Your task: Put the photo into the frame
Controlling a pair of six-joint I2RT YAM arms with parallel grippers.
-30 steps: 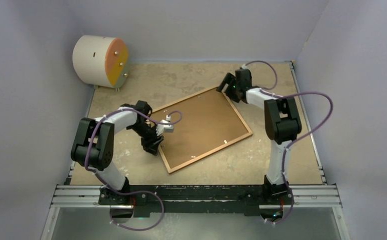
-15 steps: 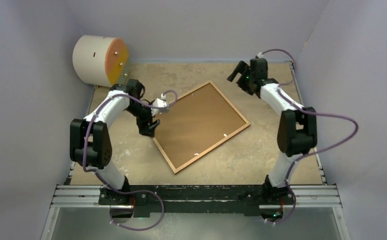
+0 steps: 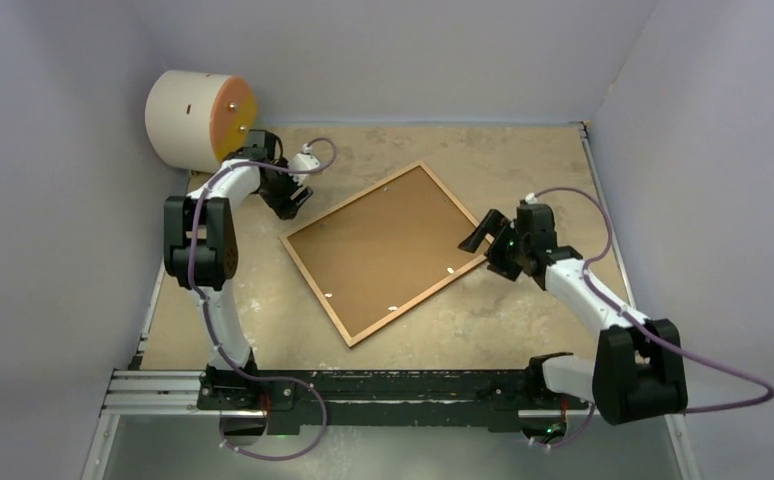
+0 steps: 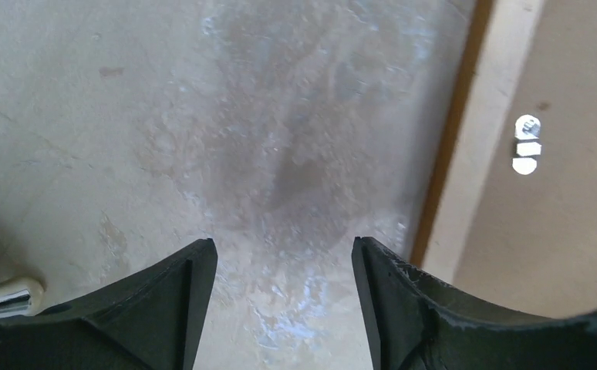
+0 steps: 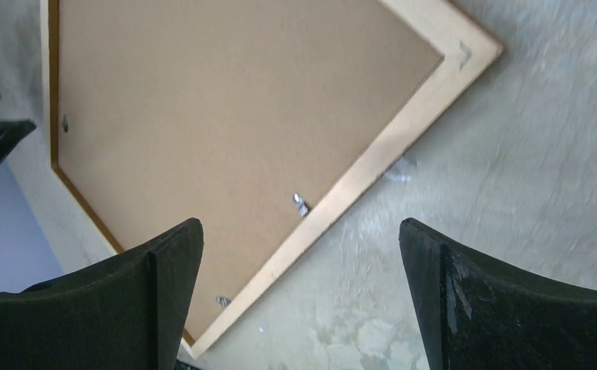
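Note:
My right gripper should wait while I first turn the frame squarer, because the frame lies crooked with its far rail (image 3: 353, 200) facing the back. My right gripper will then go to that rail's tabs (image 3: 385, 188).
The frame (image 3: 388, 250) lies flat in the middle of the table with its brown back up, small metal tabs (image 4: 525, 145) along its inner edge. The photo is out of view. My left gripper (image 3: 288, 203) hovers off the frame's back-left side, near the cylinder. In the left wrist view the left gripper (image 4: 281, 254) is open over bare table, with the frame's pale rail (image 4: 473, 154) to its right. My right gripper (image 3: 485, 250) hangs at the frame's right corner. The right wrist view shows the right gripper (image 5: 301, 231) open wide and empty above the frame's edge (image 5: 372, 169).
A cream cylinder with an orange end (image 3: 198, 120) lies on its side at the back left, just behind the left gripper; one of its chrome knobs (image 4: 6, 297) shows at the left wrist view's edge. Grey walls enclose the table on three sides.
The left gripper opened, left the frame's left edge and moved back toward the cylinder. The right arm swung from the frame's back corner to its right corner. The frame shifted slightly.

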